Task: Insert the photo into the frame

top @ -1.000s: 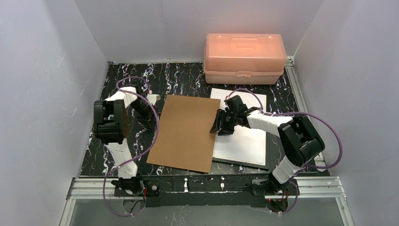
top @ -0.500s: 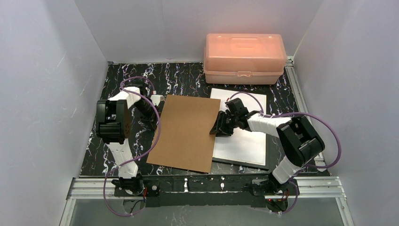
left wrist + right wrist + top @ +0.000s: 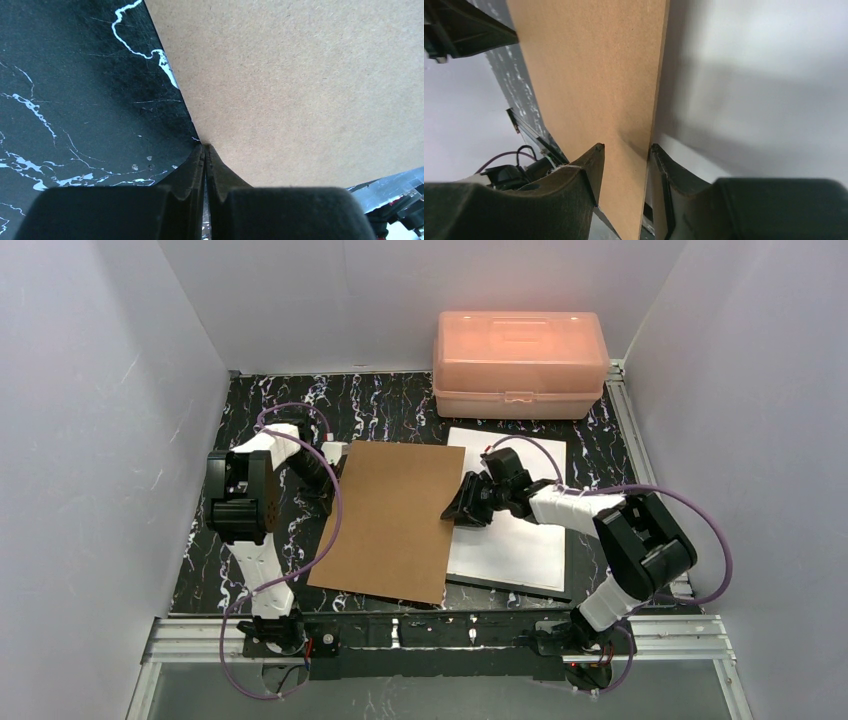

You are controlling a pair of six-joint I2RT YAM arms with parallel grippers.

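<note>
The backing board covers [image 3: 426, 510] the frame's side edge. My right gripper should lift the board clear [image 3: 442, 540] first, and then my left gripper should pull the frame across by that edge.
The photo [image 3: 520, 540] lies white side up inside the thin black frame [image 3: 520, 587] at the right; no picture side shows. A brown backing board [image 3: 395, 520] lies across the frame's left part and the table. My right gripper [image 3: 462, 510] is open, its jaws straddling the board's right edge [image 3: 656, 100], one finger over the board and one on the photo's side [image 3: 764, 75]. My left gripper [image 3: 333, 462] is shut, its tips [image 3: 205, 146] touching the board's left edge [image 3: 300, 90] about midway along it.
A pink plastic box [image 3: 520, 362] stands at the back right, just behind the frame. The black marbled tabletop [image 3: 250, 410] shows left of the board. White walls close in both sides. A metal rail [image 3: 430, 632] runs along the near edge.
My left gripper has moved right to the board's left edge. My right gripper has shifted slightly left at the board's right edge, and the board has slid a little to the left.
</note>
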